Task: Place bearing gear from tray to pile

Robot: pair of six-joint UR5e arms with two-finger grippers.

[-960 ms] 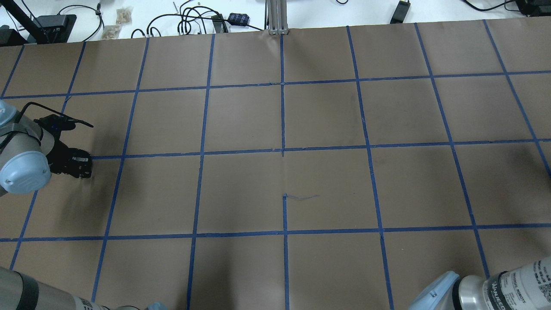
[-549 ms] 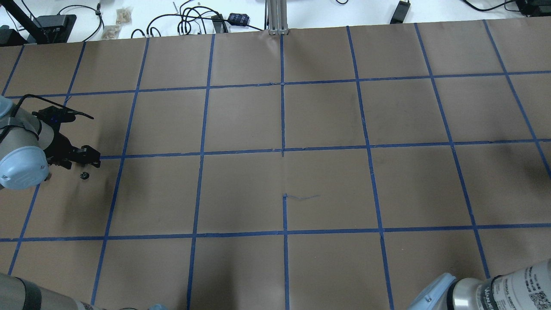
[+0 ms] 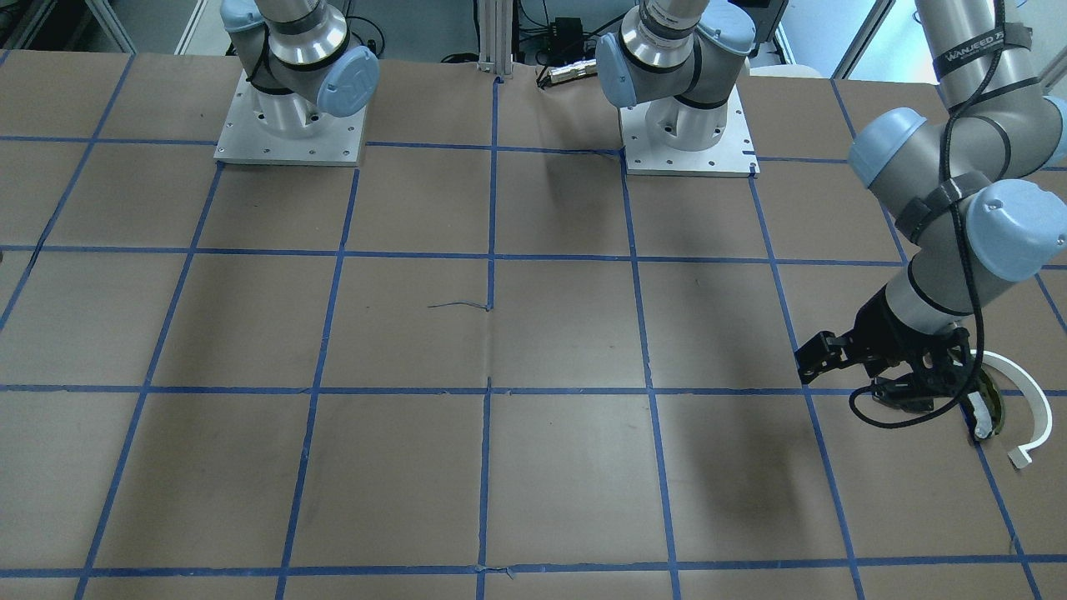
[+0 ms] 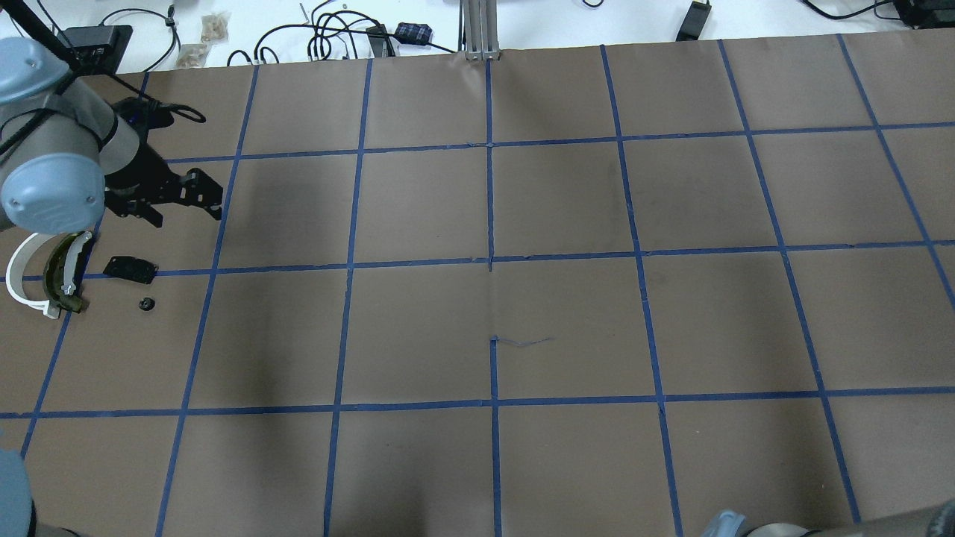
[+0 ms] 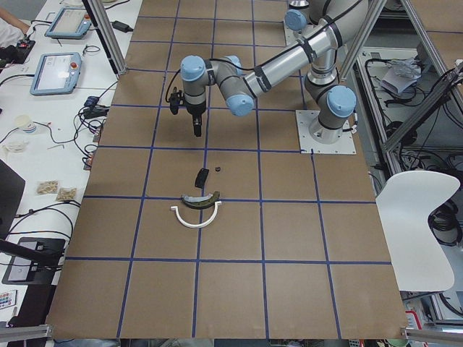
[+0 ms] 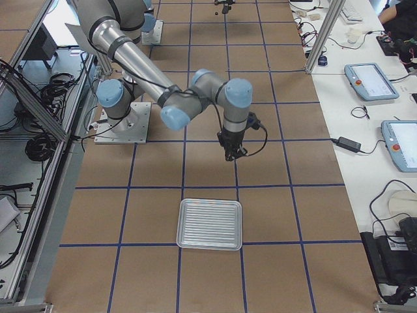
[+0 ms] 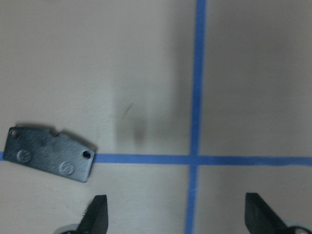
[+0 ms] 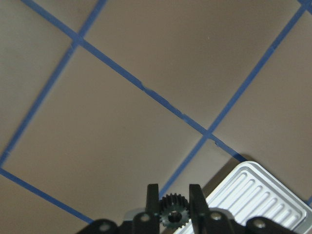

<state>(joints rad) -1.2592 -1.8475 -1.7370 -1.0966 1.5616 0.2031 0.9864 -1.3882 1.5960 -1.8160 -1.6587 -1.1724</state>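
The pile is too far away for my right gripper to reach, so my right gripper should put the bearing gear down on the table's middle (image 3: 506, 438), where my left gripper will pick it up.
A small dark bearing gear (image 8: 173, 216) sits between the fingers of my right gripper (image 8: 173, 196), which is shut on it, above brown paper beside the ribbed metal tray (image 8: 258, 200). The side view shows that gripper (image 6: 231, 153) hanging beyond the tray (image 6: 210, 223). The pile lies at the table's left end: a white half-ring (image 4: 21, 277), an olive curved piece (image 4: 60, 272), a black plate (image 4: 130, 268) and a small dark round part (image 4: 147, 303). My left gripper (image 4: 205, 195) hovers open just beyond the pile, holding nothing. Its wrist view shows the black plate (image 7: 48, 153).
Brown paper with a blue tape grid (image 4: 490, 261) covers the table. Cables and power bricks (image 4: 336, 33) lie past the far edge. Both arm bases (image 3: 288, 125) stand on the robot's side. The pile (image 5: 197, 202) lies about a square from the left arm's gripper (image 5: 195, 130).
My left gripper opened, leaving the small dark part on the paper, then rose and moved toward the far side. This uncovered the half-ring, olive piece and plate.
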